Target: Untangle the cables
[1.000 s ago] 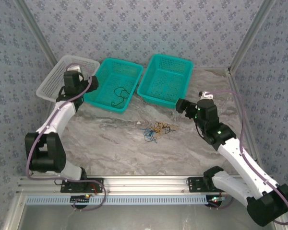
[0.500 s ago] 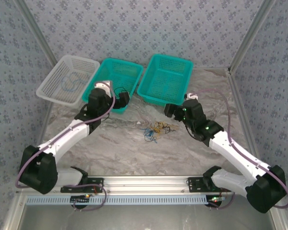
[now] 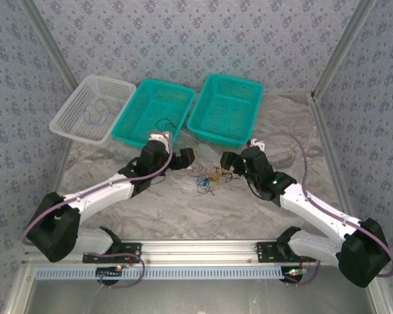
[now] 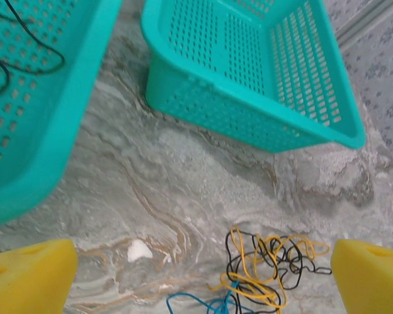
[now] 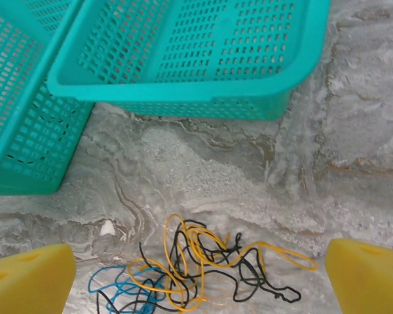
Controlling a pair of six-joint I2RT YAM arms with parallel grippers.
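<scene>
The tangle's blue loops [image 3: 204, 185] stick out past the yellow cable, so my left gripper should keep going down to the blue loops [image 3: 204, 182] and close there.
The cables [image 3: 213, 177] lie as one small tangle of blue, black and yellow wires on the marble table between my two grippers. My left gripper [image 3: 185, 159] hangs open just left of the tangle, and my right gripper [image 3: 228, 161] hangs open just right of it. In the left wrist view the tangle [image 4: 268, 265] sits low and right of centre between the yellow fingertips [image 4: 29, 275] of the open left gripper [image 4: 200, 288]. The right wrist view has the tangle [image 5: 196, 265] centred between the pads of the open right gripper [image 5: 198, 288]. Neither gripper touches a wire.
Behind the tangle stand a white basket [image 3: 78, 133] holding a blue wire [image 3: 95, 112], a teal basket [image 3: 144, 145] holding a black wire [image 3: 164, 126], and a second teal basket [image 3: 213, 136]. Both teal baskets' walls [image 4: 223, 111] [image 5: 26, 150] are close ahead of the grippers.
The left arm has swung from the white basket right and down to the tangle. The right arm has moved left toward it. Both grippers stayed open.
</scene>
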